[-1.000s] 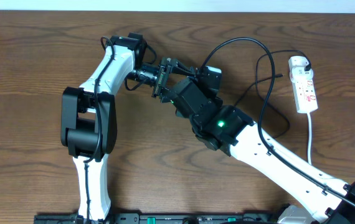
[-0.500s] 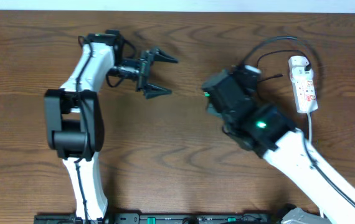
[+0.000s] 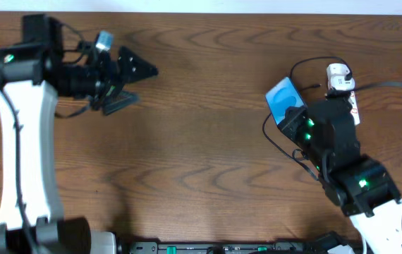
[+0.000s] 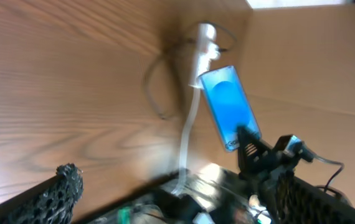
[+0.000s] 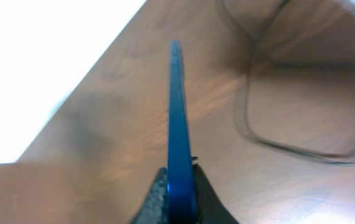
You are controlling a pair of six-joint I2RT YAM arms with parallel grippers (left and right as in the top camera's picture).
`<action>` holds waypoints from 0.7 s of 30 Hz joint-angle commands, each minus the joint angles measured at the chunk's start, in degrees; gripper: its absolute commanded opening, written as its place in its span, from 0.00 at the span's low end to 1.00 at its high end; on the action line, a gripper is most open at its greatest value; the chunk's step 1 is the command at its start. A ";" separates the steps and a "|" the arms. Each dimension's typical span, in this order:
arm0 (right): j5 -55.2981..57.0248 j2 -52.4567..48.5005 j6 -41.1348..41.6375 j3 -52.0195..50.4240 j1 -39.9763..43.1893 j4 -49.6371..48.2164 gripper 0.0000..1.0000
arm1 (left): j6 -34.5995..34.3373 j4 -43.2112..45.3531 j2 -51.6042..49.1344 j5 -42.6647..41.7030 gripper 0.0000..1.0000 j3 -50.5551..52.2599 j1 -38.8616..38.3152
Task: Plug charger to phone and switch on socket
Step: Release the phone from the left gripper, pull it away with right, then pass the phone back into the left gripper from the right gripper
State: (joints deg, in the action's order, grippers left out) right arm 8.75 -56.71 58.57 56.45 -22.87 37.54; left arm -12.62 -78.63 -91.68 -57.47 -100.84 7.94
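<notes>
The charger is far from my left gripper and the phone is in my right gripper, so next my left gripper takes the phone's loose end [image 3: 280,92] first.
My right gripper [image 3: 296,118] is shut on the phone [image 3: 283,99], a slim blue-screened slab held off the table just left of the socket. In the right wrist view the phone [image 5: 175,112] shows edge-on, pinched between the jaws [image 5: 176,196]. The socket [image 3: 339,76] is a white power strip at the right, mostly hidden behind my right arm; it also shows in the left wrist view [image 4: 203,43]. The charger [image 3: 312,63], a thin black cable, loops around the socket and under the phone; its plug tip is not clear. My left gripper [image 3: 132,86] is open and empty at the far left.
The left wrist view shows the phone [image 4: 230,107] and the socket's white cord [image 4: 189,134] far across the wooden table [image 3: 201,155]. A black cable loop [image 5: 289,134] lies on the table right of the phone.
My right arm has pulled back to the right, carrying the phone from the table's middle to beside the socket. My left arm has swung far left with its gripper open.
</notes>
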 commanded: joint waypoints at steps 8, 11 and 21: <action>-39.89 -2.43 7.89 -30.75 9.51 -56.19 0.01 | 9.90 -6.29 16.55 12.09 0.99 6.03 3.41; -44.30 -7.37 8.57 -31.01 9.49 -62.84 0.01 | 9.86 -4.50 21.11 11.43 0.95 13.35 3.41; -50.31 -25.75 26.43 -31.01 9.27 -89.50 0.01 | -27.23 44.44 28.55 -6.12 0.94 50.84 3.02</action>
State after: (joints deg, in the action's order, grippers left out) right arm -39.22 -79.33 77.56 24.64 -13.72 -50.04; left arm -21.17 -42.54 -62.24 -56.29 -56.51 11.16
